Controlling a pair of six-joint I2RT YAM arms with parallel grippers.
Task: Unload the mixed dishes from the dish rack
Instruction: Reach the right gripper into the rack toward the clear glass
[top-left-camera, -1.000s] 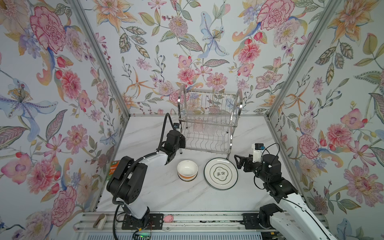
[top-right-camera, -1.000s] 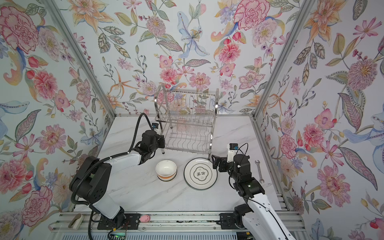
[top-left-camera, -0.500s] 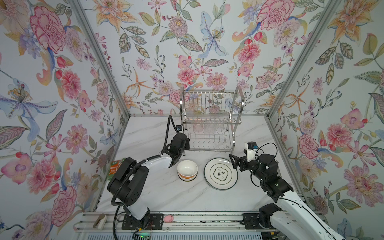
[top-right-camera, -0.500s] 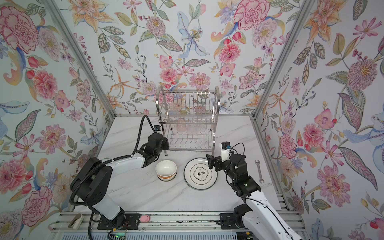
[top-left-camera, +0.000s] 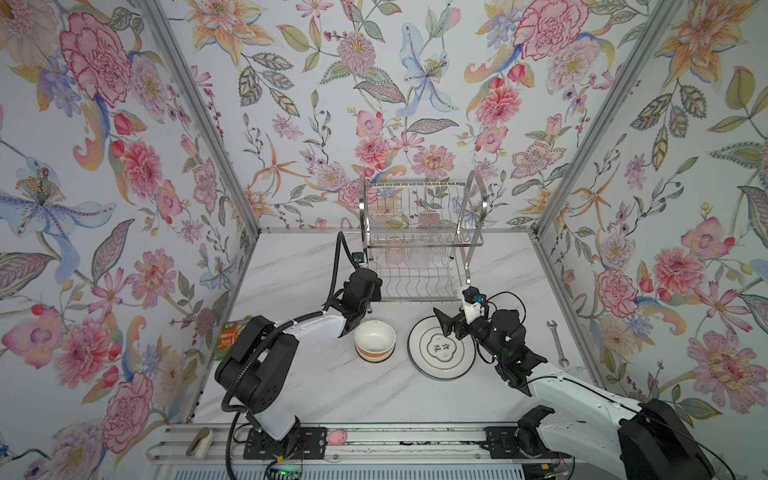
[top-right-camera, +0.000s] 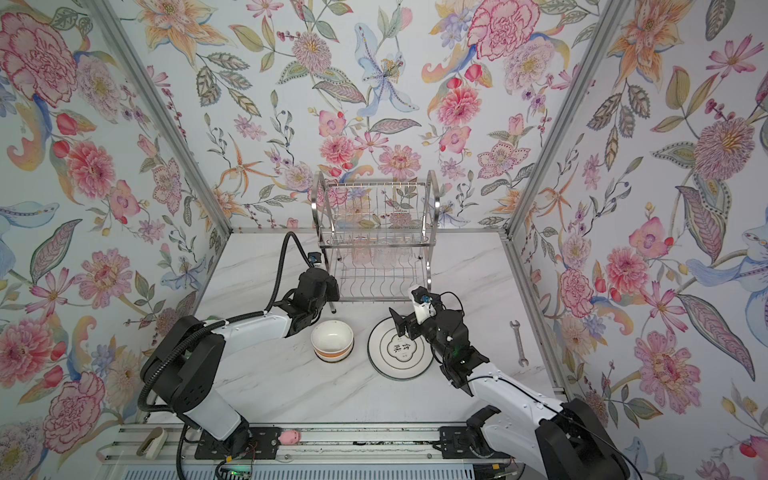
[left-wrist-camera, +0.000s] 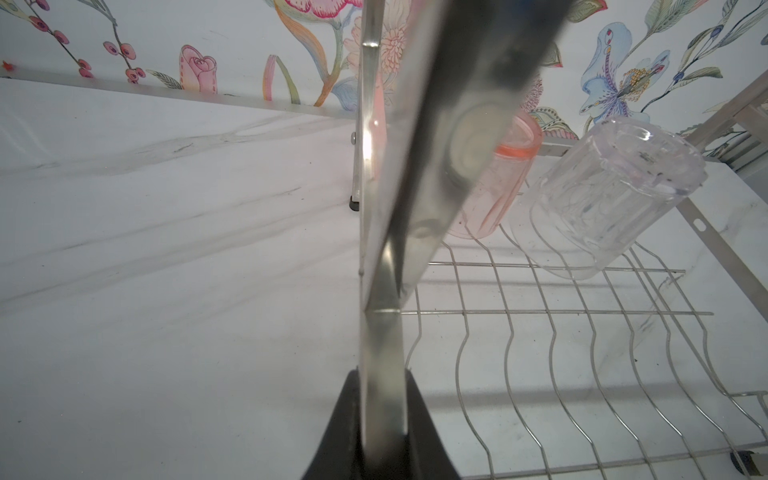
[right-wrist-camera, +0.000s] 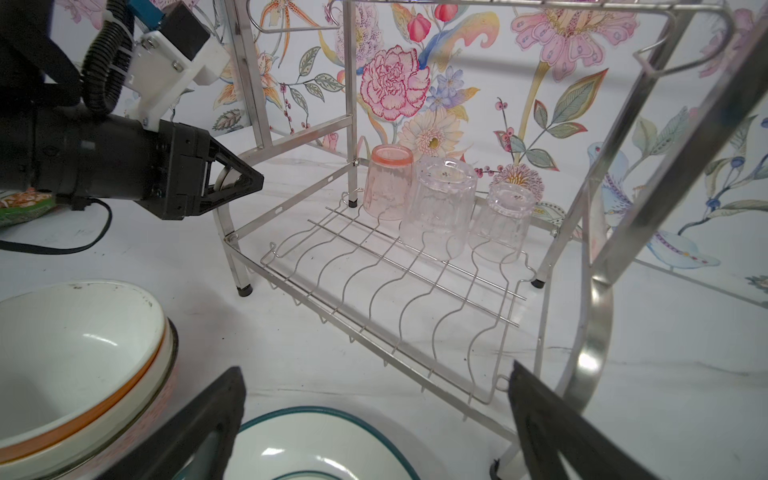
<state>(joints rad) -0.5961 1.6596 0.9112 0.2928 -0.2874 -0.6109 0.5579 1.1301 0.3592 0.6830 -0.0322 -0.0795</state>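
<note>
With my right gripper's open fingers facing the middle tumbler (right-wrist-camera: 438, 206) through the dish rack's open front (top-left-camera: 412, 277), I keep reaching in until they straddle it, then close.
The chrome dish rack (top-left-camera: 419, 249) (top-right-camera: 374, 245) stands at the back of the table. My left gripper (top-left-camera: 368, 289) (top-right-camera: 328, 291) (left-wrist-camera: 382, 378) is shut on the flat strip of its left side frame (left-wrist-camera: 382, 340), as the right wrist view confirms (right-wrist-camera: 245, 183). On the lower shelf (right-wrist-camera: 395, 282) stand a pink tumbler (right-wrist-camera: 387, 187) (left-wrist-camera: 494, 187) and two clear tumblers (right-wrist-camera: 440, 208) (right-wrist-camera: 503, 220), upside down. A stack of nested bowls (top-left-camera: 374, 338) (top-right-camera: 332, 341) (right-wrist-camera: 79, 353) and a dark-rimmed plate (top-left-camera: 441, 347) (top-right-camera: 399, 349) (right-wrist-camera: 316, 440) lie on the table. My right gripper (top-left-camera: 442, 322) (top-right-camera: 399, 322) (right-wrist-camera: 376, 368) hovers open and empty over the plate's far edge, facing the rack.
A steel wrench (top-left-camera: 556, 343) (top-right-camera: 518, 343) lies near the right wall. A green-orange food packet (top-left-camera: 230, 332) (right-wrist-camera: 20, 205) sits by the left wall behind my left arm. Floral walls close in three sides.
My right gripper has moved left, from beside the plate to over its far edge. My left gripper, still clamped on the rack frame, has shifted slightly right with the rack.
</note>
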